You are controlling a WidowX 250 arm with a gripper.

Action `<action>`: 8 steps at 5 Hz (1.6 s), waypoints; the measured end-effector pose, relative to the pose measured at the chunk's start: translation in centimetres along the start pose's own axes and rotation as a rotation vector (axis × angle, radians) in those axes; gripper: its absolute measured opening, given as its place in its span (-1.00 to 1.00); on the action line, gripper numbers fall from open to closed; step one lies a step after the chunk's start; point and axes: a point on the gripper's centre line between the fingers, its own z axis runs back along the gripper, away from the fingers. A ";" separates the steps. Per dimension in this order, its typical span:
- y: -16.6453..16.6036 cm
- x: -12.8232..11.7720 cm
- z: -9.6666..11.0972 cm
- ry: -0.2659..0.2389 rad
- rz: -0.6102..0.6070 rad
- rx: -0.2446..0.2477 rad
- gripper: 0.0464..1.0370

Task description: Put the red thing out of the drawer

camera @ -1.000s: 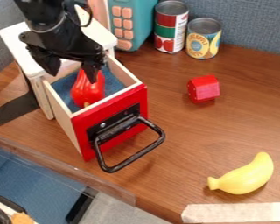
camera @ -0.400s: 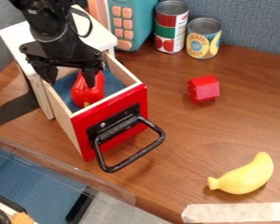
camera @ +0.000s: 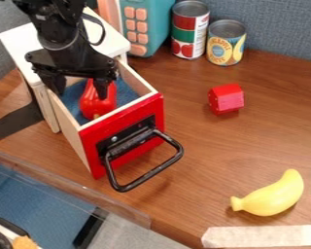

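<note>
My gripper will leave an empty drawer behind when it lifts the red pepper out, because the drawer's plain blue bottom shows around the pepper.
The black gripper (camera: 80,88) hangs over the rear part of the pulled-out drawer (camera: 124,117), its two fingers spread wide apart. One finger is at the drawer's left wall, and the other overlaps the upper right part of the red pepper (camera: 96,103). The pepper lies on the drawer's blue floor with its stem end toward the red front. Nothing is held between the fingers; whether the right finger touches the pepper I cannot tell. A black loop handle (camera: 146,168) sticks out from the drawer front.
To the right on the wooden table (camera: 203,141) are a small red block (camera: 227,98) and a yellow banana (camera: 269,194). Behind stand two cans, one of them striped (camera: 190,30) and one yellow-blue (camera: 225,43), beside a teal toy (camera: 145,24). The table's edge runs along the lower left.
The gripper has come down a little into the drawer and its wrist has shifted slightly to the right. The pepper, drawer and other objects have stayed where they were.
</note>
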 end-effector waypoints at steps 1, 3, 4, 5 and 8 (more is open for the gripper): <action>-0.4 -0.1 -0.6 0.010 0.005 -0.004 0.93; -0.9 -0.1 -1.7 0.021 0.029 -0.010 0.82; -1.0 -0.1 -1.8 0.019 0.030 -0.008 0.53; -1.2 -0.1 -1.4 0.020 0.031 -0.023 0.53; -3.5 -0.1 3.0 -0.012 -0.057 -0.126 0.53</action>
